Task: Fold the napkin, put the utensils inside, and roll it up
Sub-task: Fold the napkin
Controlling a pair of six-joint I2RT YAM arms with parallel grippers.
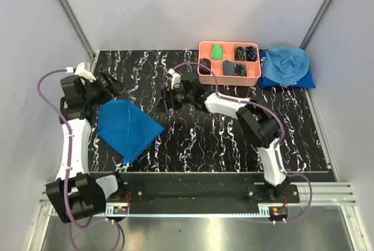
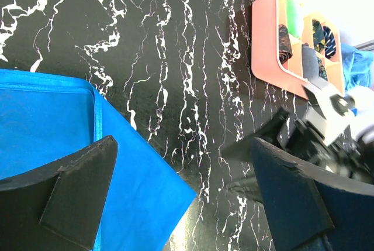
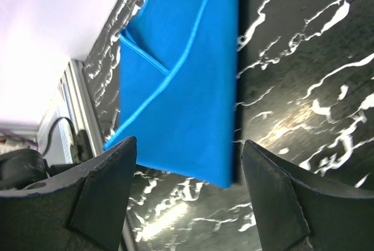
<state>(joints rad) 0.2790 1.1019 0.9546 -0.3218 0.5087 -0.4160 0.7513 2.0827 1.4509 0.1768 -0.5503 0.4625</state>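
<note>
The loose hem (image 1: 129,123) is lying flat across the layer under it. The whole napkin (image 1: 139,135) should slide along and stay folded when I pull its corner.
The royal-blue napkin (image 1: 125,128) lies folded flat at the left of the black marbled table, one corner pointing right. My left gripper (image 1: 110,85) hovers well above its far corner, open and empty; in the left wrist view the napkin (image 2: 58,116) lies under the left finger of the gripper (image 2: 182,145). My right gripper (image 1: 164,100) sits a little right of the napkin's right edge, also open and empty. In the right wrist view the napkin (image 3: 187,75) lies ahead of the spread jaws of the gripper (image 3: 188,145), not touching them. The utensils are out of view.
A pink compartment tray (image 1: 229,80) with small items stands at the back centre right, and shows again as the tray (image 2: 263,40) in the left wrist view. A pale sky-blue cloth heap (image 1: 284,66) lies to its right. White walls enclose the table.
</note>
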